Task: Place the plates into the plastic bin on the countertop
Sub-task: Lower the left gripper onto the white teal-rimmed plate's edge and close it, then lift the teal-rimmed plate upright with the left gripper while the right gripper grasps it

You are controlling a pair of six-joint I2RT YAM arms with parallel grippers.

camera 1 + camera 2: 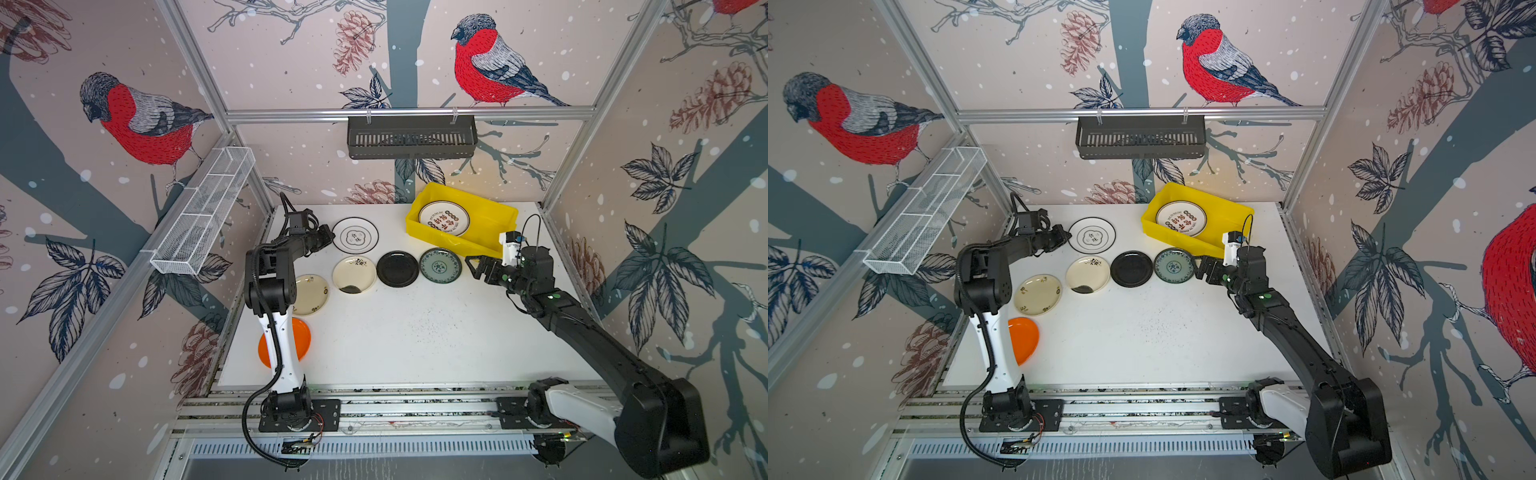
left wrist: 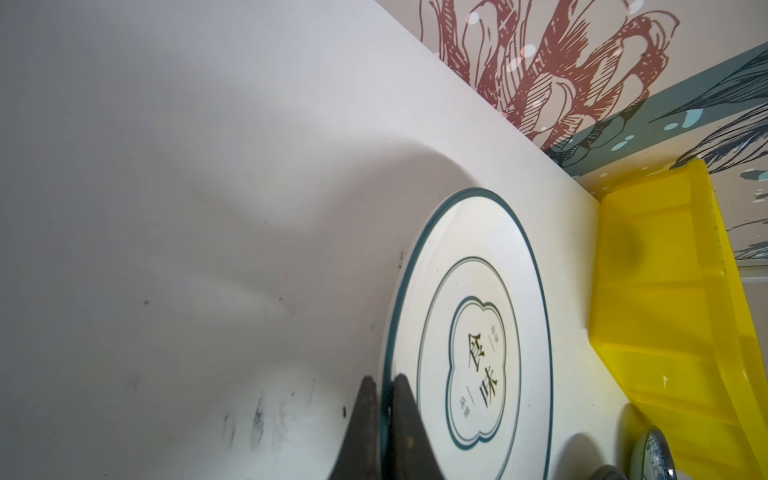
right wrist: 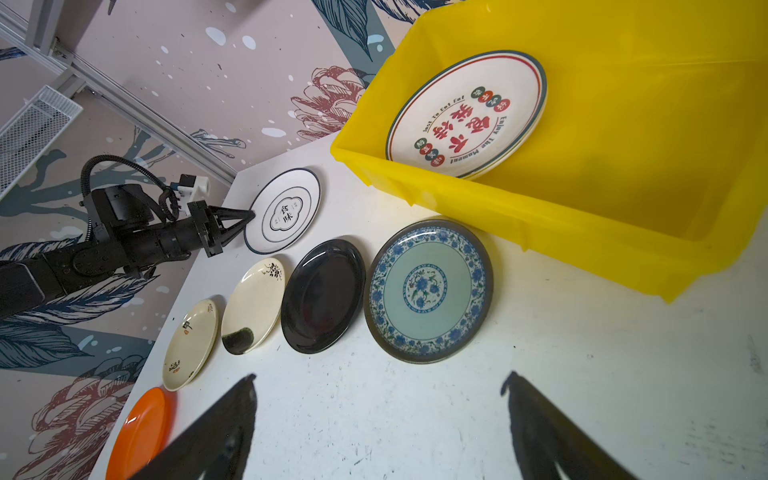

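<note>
A similarly wide plate (image 1: 444, 217) is lying face up in the bin. The clover-emblem plate (image 1: 355, 235) should nest there and hide the red characters when I lower it in.
My left gripper (image 2: 384, 380) is shut on the near rim of a white plate (image 2: 469, 332) with a dark ring and a clover emblem; in both top views that plate (image 1: 355, 235) lies at the back left of the countertop (image 1: 415, 332). My right gripper (image 3: 380, 377) stands open and holds nothing, just right of the teal-patterned plate (image 1: 440, 266). A black plate (image 1: 397, 269), two cream plates (image 1: 354, 274) (image 1: 311, 294) and an orange plate (image 1: 299, 336) lie in a line towards the front left. The yellow plastic bin (image 1: 486, 216) holds a white plate with red characters (image 1: 444, 217).
A black slotted shelf (image 1: 411, 137) hangs on the back rail and a white wire-mesh basket (image 1: 203, 212) on the left rail. The left arm (image 1: 278, 332) covers part of the orange plate. Aluminium rails (image 1: 374, 407) run along the front edge.
</note>
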